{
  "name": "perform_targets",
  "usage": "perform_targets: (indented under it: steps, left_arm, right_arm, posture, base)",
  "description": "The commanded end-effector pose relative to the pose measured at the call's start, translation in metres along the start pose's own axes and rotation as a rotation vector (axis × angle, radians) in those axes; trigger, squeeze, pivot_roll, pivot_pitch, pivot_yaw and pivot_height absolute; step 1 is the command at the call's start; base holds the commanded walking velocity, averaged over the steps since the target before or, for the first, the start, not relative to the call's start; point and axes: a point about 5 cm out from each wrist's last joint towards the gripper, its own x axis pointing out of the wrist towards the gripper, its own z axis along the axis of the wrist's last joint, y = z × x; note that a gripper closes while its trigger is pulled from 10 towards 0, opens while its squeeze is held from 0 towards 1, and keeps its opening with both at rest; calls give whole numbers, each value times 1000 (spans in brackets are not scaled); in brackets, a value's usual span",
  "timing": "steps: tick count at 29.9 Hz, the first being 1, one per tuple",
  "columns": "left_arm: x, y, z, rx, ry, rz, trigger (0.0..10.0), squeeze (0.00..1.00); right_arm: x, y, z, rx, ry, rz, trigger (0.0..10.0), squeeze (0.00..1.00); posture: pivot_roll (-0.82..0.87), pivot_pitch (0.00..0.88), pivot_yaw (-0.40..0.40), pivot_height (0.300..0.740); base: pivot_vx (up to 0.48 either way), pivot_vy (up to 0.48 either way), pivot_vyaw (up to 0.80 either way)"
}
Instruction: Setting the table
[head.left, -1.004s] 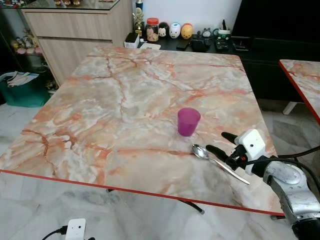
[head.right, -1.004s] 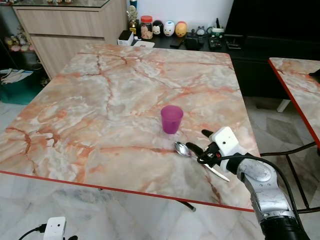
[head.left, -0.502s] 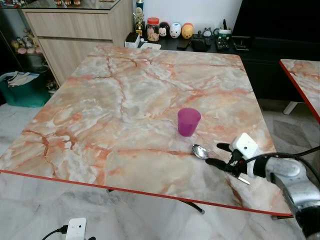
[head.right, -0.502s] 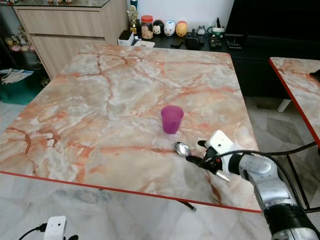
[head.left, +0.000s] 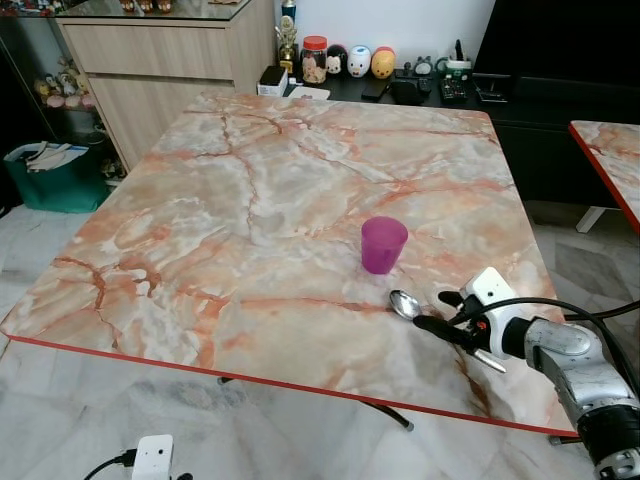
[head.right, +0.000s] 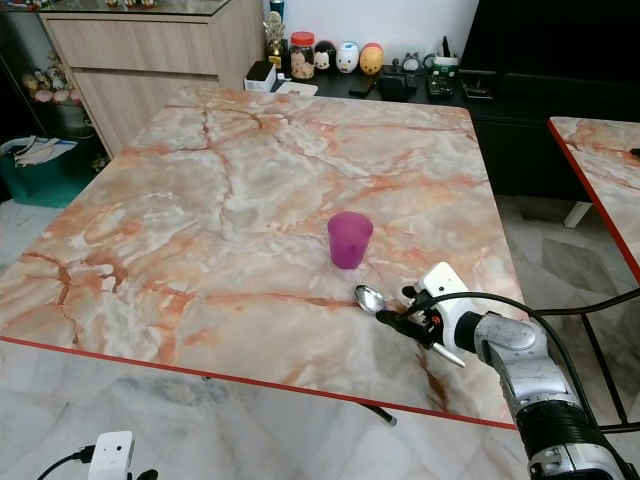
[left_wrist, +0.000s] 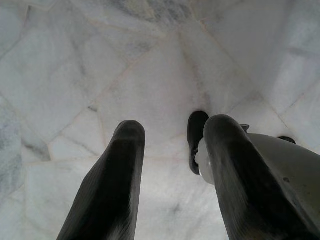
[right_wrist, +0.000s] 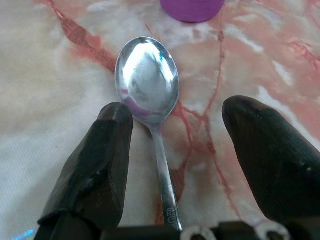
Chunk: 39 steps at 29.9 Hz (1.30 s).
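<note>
My gripper will keep the silver spoon (head.left: 405, 305) in line with my black fingers, the spoon's bowl in front, when I carry it, because the spoon's handle (right_wrist: 164, 175) runs lengthwise between them.
A silver spoon (head.left: 404, 304) lies on the marble table (head.left: 250, 180) near its front right corner, bowl pointing toward a purple cup (head.left: 383, 244) that stands upright just behind it. My right gripper (head.left: 435, 310) is low over the table and open, one black finger on each side of the spoon's handle just behind the bowl. The right wrist view shows the spoon (right_wrist: 147, 80) between the fingers (right_wrist: 95, 170) with gaps on both sides, and the cup's base (right_wrist: 192, 7) beyond. My left gripper (left_wrist: 175, 127) hangs open over the white floor.
A red edge (head.left: 300, 385) runs along the table's front. A second marble table (head.left: 610, 150) stands to the right. Behind are a wooden cabinet (head.left: 150, 60), a black console with jars and figurines (head.left: 350, 62) and a green bin (head.left: 55, 175). The white top of my left gripper shows above the floor.
My right gripper has come down and moved in along the spoon's handle until its fingers straddle it near the bowl. The spoon and cup have stayed put; the view shifted slightly.
</note>
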Motion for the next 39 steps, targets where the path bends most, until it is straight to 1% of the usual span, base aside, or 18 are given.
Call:
perform_targets:
  steps: [1,3,4,8,16,23,25,26,27,28,30,31,35,39]
  left_arm:
    - [-1,1,-3,3,16,-3,10000,0]
    - [-1,2,-3,4,16,-3,10000,0]
    - [-1,2,-3,3,16,-4,10000,0]
    - [-1,2,-3,4,17,-5,10000,0]
    - [-1,2,-4,6,19,-8,10000,0]
    - [-1,2,-4,7,21,-9,10000,0]
    - [-1,1,-4,7,21,-10,10000,0]
    - [-1,1,-4,6,21,-10,10000,0]
    - [-1,1,-4,6,21,-10,10000,0]
    - [-1,1,-4,7,22,-10,10000,0]
    - [-1,1,-4,7,23,-11,10000,0]
    - [-1,1,-5,8,26,-15,10000,0]
    - [-1,1,-5,8,28,-19,10000,0]
    - [-1,1,-5,10,29,-22,10000,0]
  right_arm:
    - [-2,0,0,6,-15,14,10000,0]
    - [-2,0,0,4,-12,24,10000,0]
    - [-2,-1,-2,-2,9,19,10000,0]
    - [-5,-2,-6,-21,36,37,10000,0]
    - [-7,-4,-9,-33,72,24,10000,0]
    - [-4,-1,-11,-29,67,36,10000,0]
    - [-2,2,-14,-28,78,57,10000,0]
    - [-2,4,-15,-25,76,67,9686,0]
    - [-1,4,-15,-24,75,68,9686,0]
    - [-1,5,-15,-26,75,71,2706,0]
    - [0,5,-15,-27,76,71,2706,0]
    - [2,6,-14,-25,75,75,0,0]
    - [5,10,-13,-30,70,92,0,0]
    - [8,10,-14,-40,91,74,0,0]
  posture:
    - [-29,0,1,740]
    - [-30,0,1,740]
    - [-30,0,1,740]
    - [-29,0,2,740]
    - [-27,0,2,740]
    - [-28,0,3,740]
    - [-24,0,1,740]
    - [-24,0,0,740]
    - [-24,0,0,740]
    - [-25,0,1,740]
    - [-25,0,1,740]
    - [-26,0,1,740]
    - [-26,0,2,740]
    - [-27,0,3,740]
  base:
    - [0,0,0]
    - [0,0,0]
    - [0,0,0]
    - [0,0,0]
    - [0,0,0]
    - [0,0,0]
    - [0,0,0]
    - [0,0,0]
    - [0,0,0]
    - [0,0,0]
    - [0,0,0]
    - [0,0,0]
    - [0,0,0]
    - [0,0,0]
